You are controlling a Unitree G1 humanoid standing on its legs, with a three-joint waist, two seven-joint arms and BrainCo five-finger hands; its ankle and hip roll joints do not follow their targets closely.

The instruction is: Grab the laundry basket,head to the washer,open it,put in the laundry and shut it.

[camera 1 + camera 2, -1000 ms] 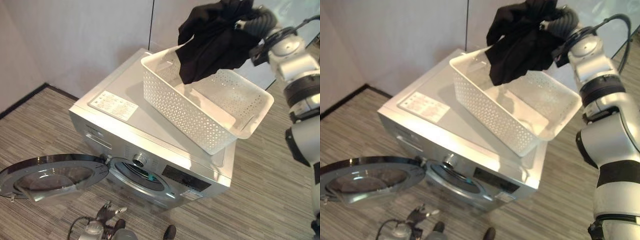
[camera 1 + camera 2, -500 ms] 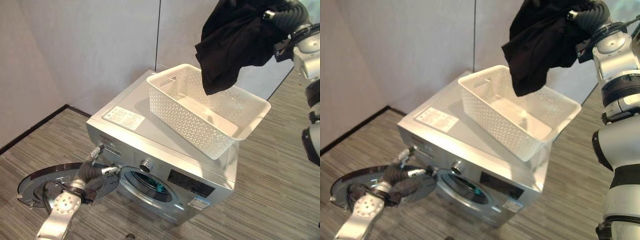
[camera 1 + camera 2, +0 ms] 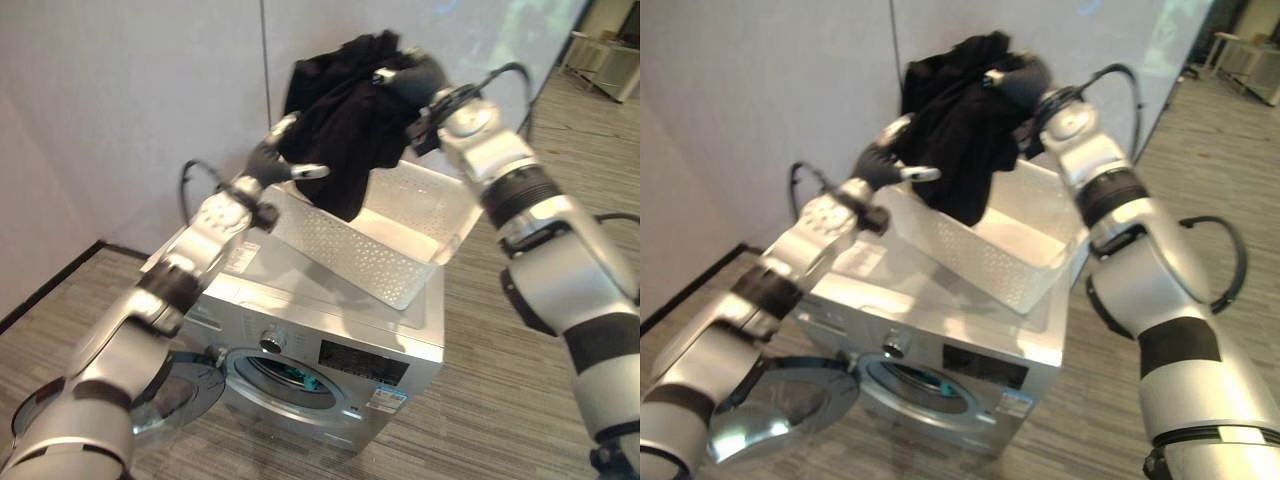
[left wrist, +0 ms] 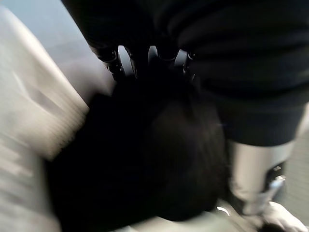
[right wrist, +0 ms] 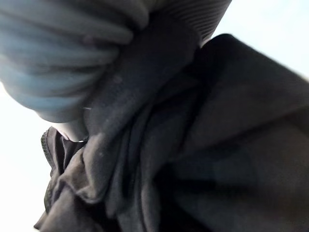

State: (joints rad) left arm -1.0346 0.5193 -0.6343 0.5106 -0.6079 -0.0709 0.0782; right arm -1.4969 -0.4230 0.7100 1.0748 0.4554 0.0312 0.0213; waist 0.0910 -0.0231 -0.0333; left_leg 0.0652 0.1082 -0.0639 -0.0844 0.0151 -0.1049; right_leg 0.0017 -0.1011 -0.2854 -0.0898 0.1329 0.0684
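I can see that the black garment's lower end [image 3: 345, 198] hangs long and limp, so I expect the garment to drag over the drum opening's rim when I put it in.
A black garment [image 3: 345, 130] hangs bunched from my right hand [image 3: 410, 75], which is shut on its top, above the far end of the white perforated basket [image 3: 400, 270]. The basket sits on top of the silver washer [image 3: 300, 310]. My left hand [image 3: 275, 150] reaches up to the garment's left side, fingers and thumb spread and touching the cloth. In the left wrist view its fingertips [image 4: 113, 65] rest against the dark garment [image 4: 145, 159]. The right wrist view shows the folded garment [image 5: 217, 145] close up. The round washer door [image 3: 185, 395] hangs open at the lower left, with the drum opening [image 3: 285, 375] exposed.
A grey wall stands right behind the washer. Striped wood-look floor [image 3: 480, 400] lies open to the right and in front. Pale furniture [image 3: 600, 60] shows far off at the upper right. A label sticker [image 3: 240, 255] lies on the washer's top.
My left arm has risen from the washer door up to the garment. My right hand has carried the garment higher and to the left over the basket. The camera has shifted.
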